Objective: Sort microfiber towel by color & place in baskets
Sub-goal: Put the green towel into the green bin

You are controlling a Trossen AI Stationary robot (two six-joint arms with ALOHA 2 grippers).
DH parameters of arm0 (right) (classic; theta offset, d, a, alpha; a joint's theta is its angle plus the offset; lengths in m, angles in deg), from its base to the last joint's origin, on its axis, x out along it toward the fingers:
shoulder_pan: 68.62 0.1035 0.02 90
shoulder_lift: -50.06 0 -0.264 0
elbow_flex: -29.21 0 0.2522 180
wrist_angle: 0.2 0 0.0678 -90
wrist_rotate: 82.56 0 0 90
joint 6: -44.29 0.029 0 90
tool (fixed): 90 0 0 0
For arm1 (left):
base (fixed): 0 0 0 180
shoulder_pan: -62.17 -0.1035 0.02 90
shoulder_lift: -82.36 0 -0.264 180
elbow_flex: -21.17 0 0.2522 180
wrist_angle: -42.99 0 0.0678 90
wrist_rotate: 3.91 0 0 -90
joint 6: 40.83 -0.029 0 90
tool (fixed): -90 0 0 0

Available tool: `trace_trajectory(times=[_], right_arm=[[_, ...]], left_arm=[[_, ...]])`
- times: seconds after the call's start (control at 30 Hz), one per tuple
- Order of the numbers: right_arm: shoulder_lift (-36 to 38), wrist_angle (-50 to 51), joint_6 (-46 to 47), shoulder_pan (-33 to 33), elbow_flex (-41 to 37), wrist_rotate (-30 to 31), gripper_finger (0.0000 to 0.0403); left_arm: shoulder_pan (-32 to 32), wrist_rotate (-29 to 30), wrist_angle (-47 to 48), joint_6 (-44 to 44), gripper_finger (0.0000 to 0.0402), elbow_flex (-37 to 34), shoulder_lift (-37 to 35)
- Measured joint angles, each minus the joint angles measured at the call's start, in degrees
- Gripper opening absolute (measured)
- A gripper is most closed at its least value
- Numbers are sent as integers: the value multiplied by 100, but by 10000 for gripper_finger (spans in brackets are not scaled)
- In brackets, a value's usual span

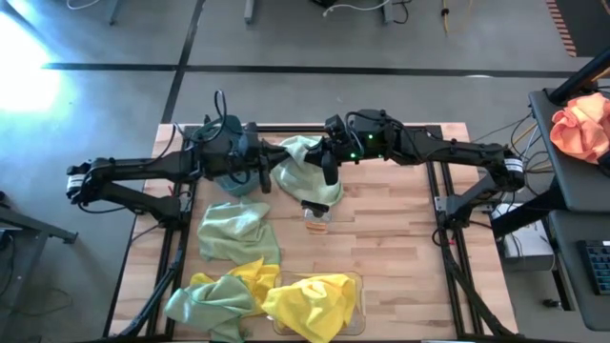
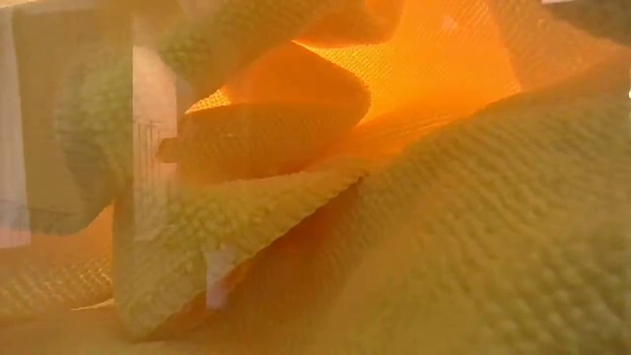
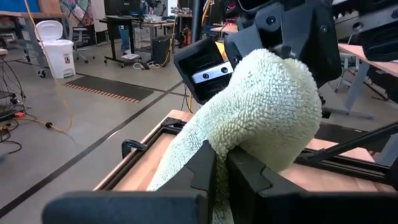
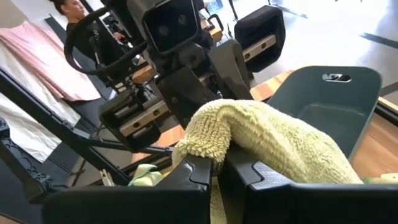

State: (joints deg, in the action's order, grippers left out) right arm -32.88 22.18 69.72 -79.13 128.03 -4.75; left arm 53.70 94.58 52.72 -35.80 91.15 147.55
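Note:
Both grippers pinch the green towel (image 1: 296, 148), and the teal basket (image 1: 237, 185) is by my left gripper. Next, my right gripper opens before my left gripper carries the towel to the basket.
A pale sage green towel (image 1: 307, 173) hangs between my two grippers over the far middle of the table. My left gripper (image 1: 265, 177) (image 3: 221, 163) is shut on its left side. My right gripper (image 1: 329, 171) (image 4: 219, 163) is shut on its right side. The teal basket (image 1: 221, 164) (image 4: 329, 106) sits under the left arm's wrist. Another green towel (image 1: 233, 231) lies flat on the table. Green and yellow towels (image 1: 217, 293) lie bunched at the near edge. A yellow towel (image 1: 315, 303) (image 2: 394, 247) fills the clear basket (image 1: 355, 280). My left gripper pinches a bunched fold of the green towel (image 3: 249, 140) between its two fingers (image 3: 205, 171), coming level from the table's left. The cloth bulges over the fingertips and hangs down beyond them. My right gripper pinches a rolled edge of the same towel (image 4: 208, 140) between its fingers (image 4: 196, 171), coming level from the table's right. The rest drapes away toward the teal basket.
A small amber-and-black object (image 1: 316, 217) stands on the table just near of the hanging towel. An orange-pink cloth (image 1: 581, 126) lies on a side table to the right. Bare wood (image 1: 391, 229) shows in the table's middle and right. A person stands in the room behind.

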Motion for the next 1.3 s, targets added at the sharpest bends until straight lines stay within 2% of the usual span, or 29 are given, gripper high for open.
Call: trace_trajectory(times=[0.17,0.7,0.83,1.1,1.3], right_arm=[[0,44,-309,0,0,165,27],[0,264,-597,-1,0,173,130],[20,685,-615,-2,0,173,138],[259,1676,-673,-118,0,243,132],[672,2106,-730,-157,0,1093,125]], left_arm=[[0,0,20,-2,2,20,2],[0,-2,97,-83,0,29,-2],[0,29,112,-152,0,31,-4],[0,457,471,-219,0,33,-158],[0,882,997,-225,0,33,-537]])
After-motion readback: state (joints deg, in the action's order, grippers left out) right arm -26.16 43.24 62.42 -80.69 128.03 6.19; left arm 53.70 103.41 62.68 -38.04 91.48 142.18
